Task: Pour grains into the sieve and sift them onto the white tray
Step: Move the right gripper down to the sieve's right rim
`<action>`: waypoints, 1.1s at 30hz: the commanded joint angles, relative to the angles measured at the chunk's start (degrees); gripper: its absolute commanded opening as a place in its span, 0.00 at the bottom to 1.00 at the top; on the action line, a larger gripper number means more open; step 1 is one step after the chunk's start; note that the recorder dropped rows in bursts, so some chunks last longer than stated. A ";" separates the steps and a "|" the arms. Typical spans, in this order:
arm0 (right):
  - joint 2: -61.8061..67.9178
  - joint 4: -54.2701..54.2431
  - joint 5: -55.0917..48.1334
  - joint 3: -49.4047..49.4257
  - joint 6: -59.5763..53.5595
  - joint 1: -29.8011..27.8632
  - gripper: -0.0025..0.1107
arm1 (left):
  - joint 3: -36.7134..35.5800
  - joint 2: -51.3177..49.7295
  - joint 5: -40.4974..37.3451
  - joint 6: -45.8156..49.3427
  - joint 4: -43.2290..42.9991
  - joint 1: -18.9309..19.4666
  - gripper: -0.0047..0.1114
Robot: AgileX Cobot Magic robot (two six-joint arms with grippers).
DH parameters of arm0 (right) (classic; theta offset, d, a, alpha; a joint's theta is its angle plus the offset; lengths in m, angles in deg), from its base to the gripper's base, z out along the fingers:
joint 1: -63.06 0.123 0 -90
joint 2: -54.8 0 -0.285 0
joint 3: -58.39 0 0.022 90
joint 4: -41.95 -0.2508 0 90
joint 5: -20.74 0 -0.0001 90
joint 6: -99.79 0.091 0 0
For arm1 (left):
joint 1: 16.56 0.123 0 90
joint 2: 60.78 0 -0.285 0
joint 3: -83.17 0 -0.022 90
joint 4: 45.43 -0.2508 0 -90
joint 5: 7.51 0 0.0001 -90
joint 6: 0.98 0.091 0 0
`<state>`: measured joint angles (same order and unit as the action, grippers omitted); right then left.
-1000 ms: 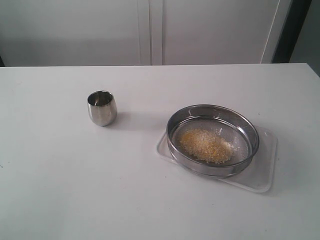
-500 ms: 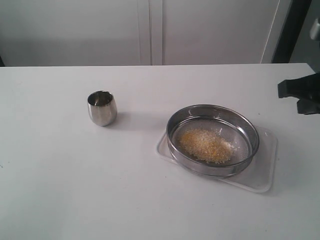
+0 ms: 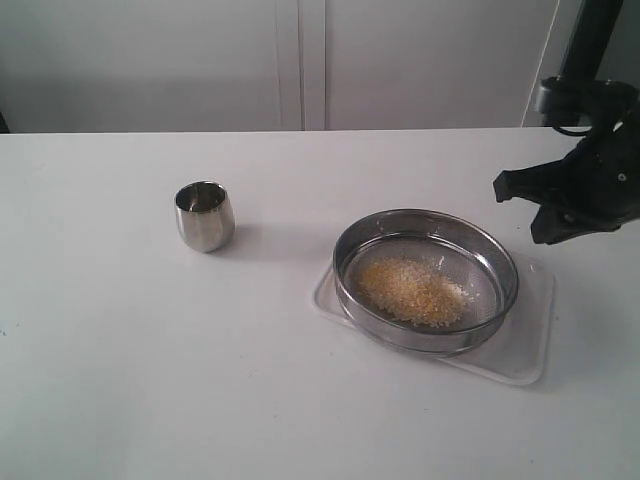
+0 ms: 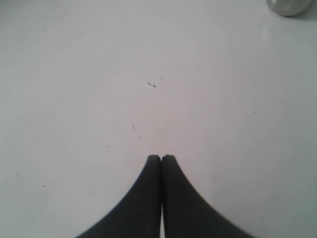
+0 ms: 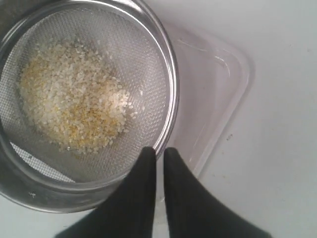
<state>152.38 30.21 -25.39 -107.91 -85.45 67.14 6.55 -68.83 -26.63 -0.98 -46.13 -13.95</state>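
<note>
My gripper will shake the sieve, and the yellow grains [image 3: 390, 281] should then fall through the sieve's mesh while the whitish grains stay, because the yellow ones look finer [image 5: 92, 118].
The round metal sieve [image 3: 497, 262] rests on the white tray [image 3: 520, 345] at the right of the table. A heap of yellow and whitish grains [image 3: 412, 290] lies on its mesh. My right gripper [image 3: 517, 213] hovers just beyond the sieve's far right rim. In the right wrist view its fingertips [image 5: 159, 149] stand a narrow gap apart over the sieve's rim [image 5: 171, 99], with the grains [image 5: 74, 106] and the tray [image 5: 213, 94] beyond, and nothing is held. My left gripper [image 4: 161, 156] is shut and empty over bare table, out of the exterior view.
A small steel cup [image 3: 204, 215] stands upright on the left half of the table, and its edge shows in the left wrist view [image 4: 290, 6]. The white table [image 3: 150, 380] runs back to a pale wall.
The right arm has come in from the right edge and moved left, up to the sieve's far right rim. Sieve, tray and cup have not moved.
</note>
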 commanded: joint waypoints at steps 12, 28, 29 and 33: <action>10.86 -4.25 3.85 -1.89 -0.57 -0.11 0.48 | -0.60 0.26 -0.15 0.00 0.70 0.23 0.04; 17.04 -4.25 10.59 -1.89 -0.57 -0.11 0.42 | -0.60 0.26 -0.15 0.00 0.70 0.23 0.04; 17.16 -4.25 10.85 -1.89 -0.57 -0.11 0.42 | -0.60 0.26 -0.15 0.00 0.70 0.23 0.04; 18.36 -4.25 11.50 -1.89 -0.57 -0.11 0.42 | -0.60 0.26 -0.15 0.00 0.70 0.23 0.04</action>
<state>170.02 26.03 -14.72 -109.48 -85.48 67.14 6.55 -68.83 -26.63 -0.98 -46.13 -13.95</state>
